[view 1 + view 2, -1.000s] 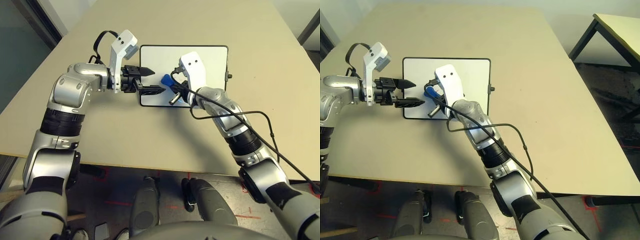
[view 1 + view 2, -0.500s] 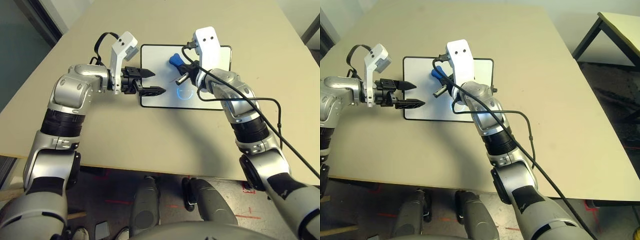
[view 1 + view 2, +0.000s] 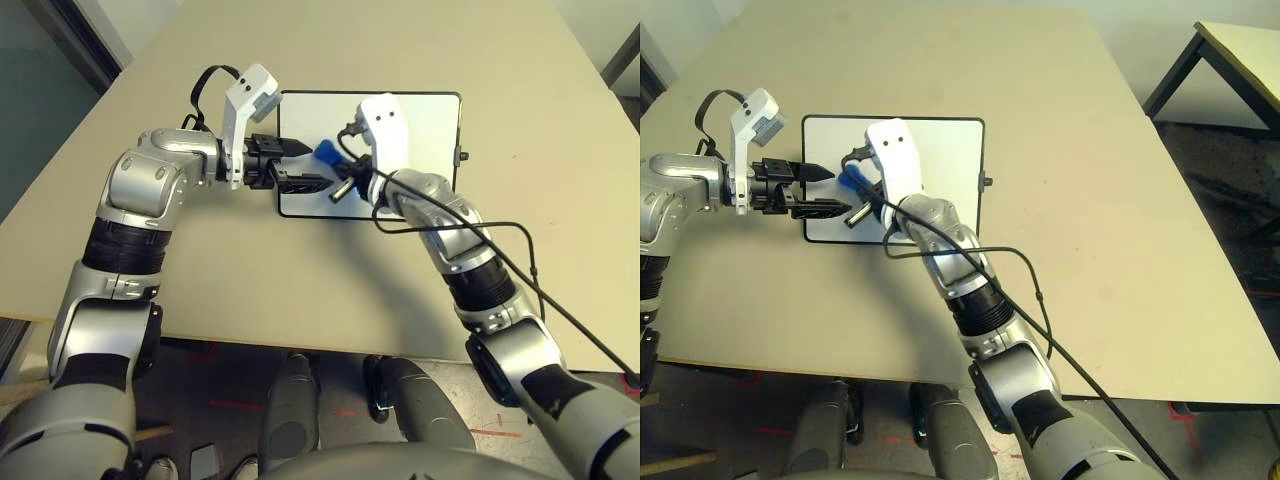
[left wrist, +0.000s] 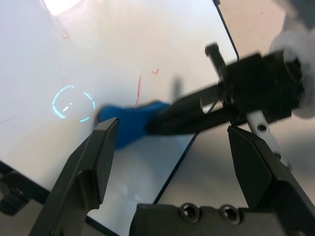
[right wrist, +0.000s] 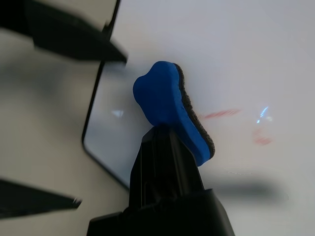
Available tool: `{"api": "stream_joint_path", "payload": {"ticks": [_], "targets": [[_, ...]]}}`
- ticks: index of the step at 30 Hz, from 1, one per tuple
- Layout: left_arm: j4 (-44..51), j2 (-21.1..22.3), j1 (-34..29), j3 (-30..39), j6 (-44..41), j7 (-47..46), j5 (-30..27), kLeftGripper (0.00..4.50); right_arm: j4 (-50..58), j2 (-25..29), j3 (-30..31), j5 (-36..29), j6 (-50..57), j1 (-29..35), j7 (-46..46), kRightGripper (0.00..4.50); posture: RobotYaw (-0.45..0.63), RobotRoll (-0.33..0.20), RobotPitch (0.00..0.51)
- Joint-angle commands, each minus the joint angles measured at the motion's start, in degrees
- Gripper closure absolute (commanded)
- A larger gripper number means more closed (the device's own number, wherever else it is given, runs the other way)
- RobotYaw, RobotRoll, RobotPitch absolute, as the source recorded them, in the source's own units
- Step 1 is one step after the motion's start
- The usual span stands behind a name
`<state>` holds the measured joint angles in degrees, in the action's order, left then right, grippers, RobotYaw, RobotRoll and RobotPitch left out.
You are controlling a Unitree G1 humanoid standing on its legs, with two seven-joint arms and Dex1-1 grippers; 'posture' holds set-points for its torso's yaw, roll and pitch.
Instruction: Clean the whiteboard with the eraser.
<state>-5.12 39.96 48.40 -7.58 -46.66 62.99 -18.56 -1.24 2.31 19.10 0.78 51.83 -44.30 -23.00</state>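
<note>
The eraser approaches the whiteboard's edge (image 5: 91,101) by my left gripper and red strokes show beside its felt, so next my right gripper wipes back over the red strokes (image 5: 222,113).
The whiteboard (image 3: 425,120) lies flat on the table, black-framed, with faint red strokes (image 5: 221,114) on it. My right gripper (image 3: 338,166) is shut on the blue eraser (image 3: 325,153), which sits over the board's left part with its dark felt side turned to the surface. My left gripper (image 3: 315,164) is open at the board's left edge, its fingertips (image 4: 106,132) on either side of the eraser without touching it. In the left wrist view the eraser (image 4: 129,129) and the right gripper's black fingers (image 4: 197,115) lie between my own.
The beige table (image 3: 300,270) stretches wide around the board. A black cable (image 3: 520,235) loops off my right forearm over the table. Another table's corner (image 3: 1240,50) stands off to the right, across a stretch of floor.
The right gripper has carried the eraser from the board's far middle back to its left part, close to the left gripper. The left arm has stayed in place.
</note>
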Motion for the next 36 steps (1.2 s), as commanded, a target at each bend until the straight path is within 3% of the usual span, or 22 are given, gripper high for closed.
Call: {"api": "stream_joint_path", "payload": {"ticks": [1, 19, 36], "targets": [[0.9, 0.4, -0.2, -0.5, -0.7, 0.2, -0.4, 0.0, -2.4, 0.3, 0.6, 0.0, 1.2, 1.1, 0.2, 4.49, 0.01, 0.0, 0.177], [0.5, -0.1, -0.1, -0.7, -0.3, 0.3, -0.3, 0.0, -6.7, 5.2, -8.3, 0.5, -2.1, -6.7, 4.0, 4.49, 0.0, 0.0, 0.173], [0.1, -0.3, 0.6, -1.0, -0.3, 0.6, -0.2, 0.0, -1.2, 1.1, -3.1, -0.6, 3.4, -0.6, 2.8, 4.49, 0.0, 0.0, 0.176]]}}
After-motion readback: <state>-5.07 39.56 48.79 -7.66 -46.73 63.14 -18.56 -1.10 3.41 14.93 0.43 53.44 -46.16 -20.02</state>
